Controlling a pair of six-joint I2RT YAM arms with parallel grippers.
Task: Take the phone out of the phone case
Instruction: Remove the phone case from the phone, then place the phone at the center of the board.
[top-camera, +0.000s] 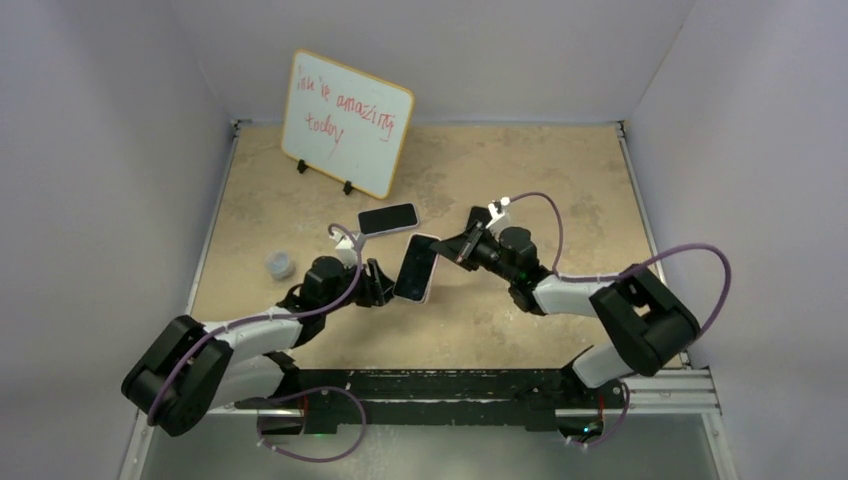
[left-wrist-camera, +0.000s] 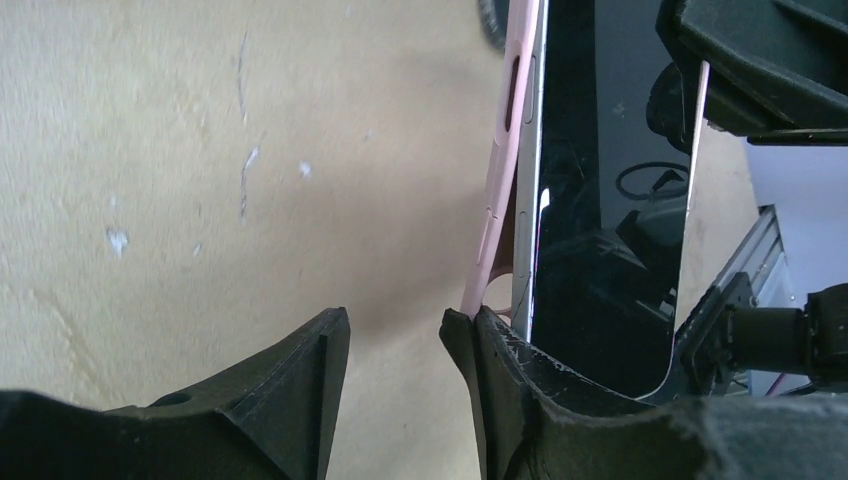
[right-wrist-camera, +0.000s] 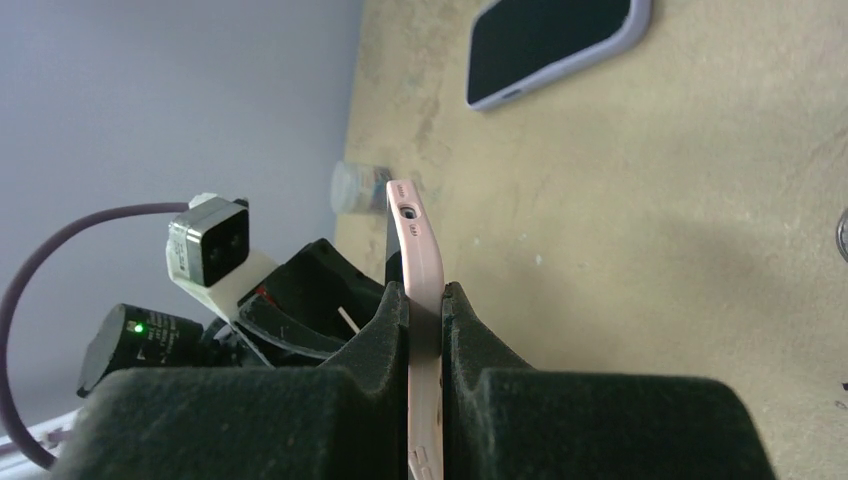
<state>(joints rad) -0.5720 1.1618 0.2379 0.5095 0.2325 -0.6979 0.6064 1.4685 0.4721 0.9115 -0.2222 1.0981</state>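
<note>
My right gripper should lay the phone and pink case together (top-camera: 434, 241) flat, as it is pinching both, and work its finger at the case's loose end (top-camera: 411, 298).
A phone with a black screen (top-camera: 417, 267) sits in a pink case and is held on edge above the table between the two arms. My right gripper (top-camera: 447, 246) is shut on the pink case (right-wrist-camera: 418, 240), its jaws (right-wrist-camera: 425, 290) pinching the case from both sides. My left gripper (top-camera: 378, 285) is open at the phone's other end. In the left wrist view its jaws (left-wrist-camera: 397, 320) stand apart with nothing between them. The right finger (left-wrist-camera: 500, 370) touches the spot where the pink case rim (left-wrist-camera: 505, 150) stands away from the phone.
A second phone in a lavender case (top-camera: 388, 217) lies flat just behind the held one; it also shows in the right wrist view (right-wrist-camera: 555, 45). A small clear cup (top-camera: 281, 265) stands to the left. A whiteboard (top-camera: 345, 122) leans at the back.
</note>
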